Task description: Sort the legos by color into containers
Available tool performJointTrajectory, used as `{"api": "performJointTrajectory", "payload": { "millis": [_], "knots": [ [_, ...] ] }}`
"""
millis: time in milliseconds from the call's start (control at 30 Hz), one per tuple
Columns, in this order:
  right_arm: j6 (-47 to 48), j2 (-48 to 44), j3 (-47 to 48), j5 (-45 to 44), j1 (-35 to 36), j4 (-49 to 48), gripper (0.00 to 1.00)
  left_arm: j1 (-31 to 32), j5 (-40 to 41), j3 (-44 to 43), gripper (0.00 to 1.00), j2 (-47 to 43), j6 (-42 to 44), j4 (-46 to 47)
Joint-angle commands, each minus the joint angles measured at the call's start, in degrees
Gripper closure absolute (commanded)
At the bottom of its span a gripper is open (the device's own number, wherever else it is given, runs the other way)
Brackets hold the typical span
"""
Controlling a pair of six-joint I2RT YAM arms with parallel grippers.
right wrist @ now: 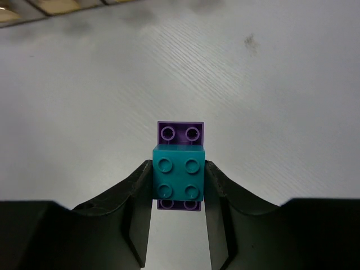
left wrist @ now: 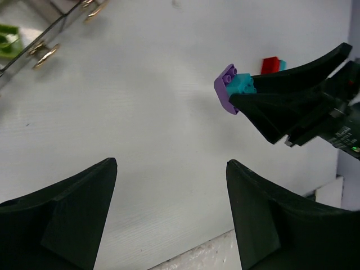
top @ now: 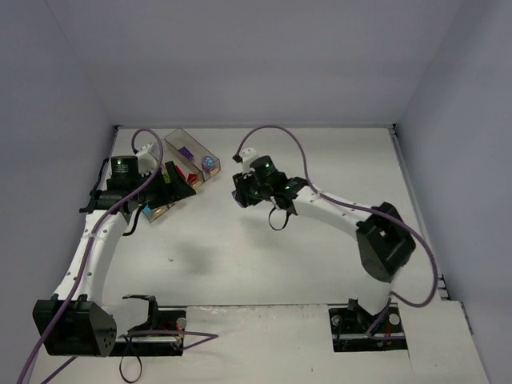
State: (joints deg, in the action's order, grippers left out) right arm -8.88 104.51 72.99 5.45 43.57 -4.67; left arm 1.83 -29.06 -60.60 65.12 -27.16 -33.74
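The purple brick sticks out (left wrist: pixel 221 90) beyond the fingers of the robot's right gripper, so the left gripper should stay open and keep moving toward the purple brick (top: pixel 238 198) until its fingers straddle it.
My right gripper (right wrist: pixel 178 181) is shut on a cyan brick (right wrist: pixel 178 171) that is stacked on a purple brick (right wrist: pixel 180 133), and holds them above the white table. In the left wrist view the same pair (left wrist: pixel 234 87) shows at the tips of the right gripper's fingers (left wrist: pixel 281 104). My left gripper (left wrist: pixel 171 169) is open and empty, beside the clear bins (top: pixel 194 157) at the back left. The bins hold a purple piece (top: pixel 186 152), red pieces (top: pixel 192 172) and a round purple piece (top: pixel 208 162). A lime brick (left wrist: pixel 8 40) lies in one bin.
A red brick (left wrist: pixel 270 64) with a cyan one (left wrist: pixel 282 64) next to it lies on the table beyond the right gripper. Purple cables loop over both arms. Grey walls close in the table on three sides. The arm bases stand at the near edge.
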Motion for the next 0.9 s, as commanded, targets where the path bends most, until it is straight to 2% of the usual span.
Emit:
{"api": "performJointTrajectory", "payload": {
  "millis": [0, 33, 167, 333, 367, 600, 700, 867],
  "knots": [
    [8.26, -12.21, -1.87, 12.71, -2.34, -7.46, 1.0, 0.46, -12.49, -1.28, 0.28, -0.53, 1.75, 11.49],
    [8.7, -14.75, -2.58, 18.48, -2.87, -7.46, 1.0, 0.63, -15.82, -1.62, 0.28, -0.18, 1.93, 13.68],
    [14.32, -19.77, -5.57, 28.97, -5.25, -6.76, 1.0, 1.77, -19.54, -4.51, 0.28, 2.37, 1.5, 16.42],
    [19.6, -24.08, -8.38, 33.56, -5.34, -5.09, 1.0, 5.29, -20.42, -10.06, 0.28, 5.62, -3.51, 14.85],
    [19.96, -24.52, -8.65, 34.79, -5.43, -5.0, 1.0, 7.56, -19.55, -10.94, 0.28, 5.89, -4.56, 14.14],
    [21.45, -27.6, -10.24, 33.66, -5.43, -4.56, 1.0, 16.26, -13.32, -12.26, 0.31, 8.09, -12.99, 15.19],
    [21.72, -28.39, -10.68, 33.05, -5.43, -4.56, 1.0, 18.38, -10.15, -12.09, 0.33, 9.58, -16.25, 13.17],
    [21.81, -29.1, -10.94, 32.34, -5.34, -4.65, 1.0, 20.58, -6.28, -8.75, 0.34, 11.08, -22.22, 16.51]
  ]
}}
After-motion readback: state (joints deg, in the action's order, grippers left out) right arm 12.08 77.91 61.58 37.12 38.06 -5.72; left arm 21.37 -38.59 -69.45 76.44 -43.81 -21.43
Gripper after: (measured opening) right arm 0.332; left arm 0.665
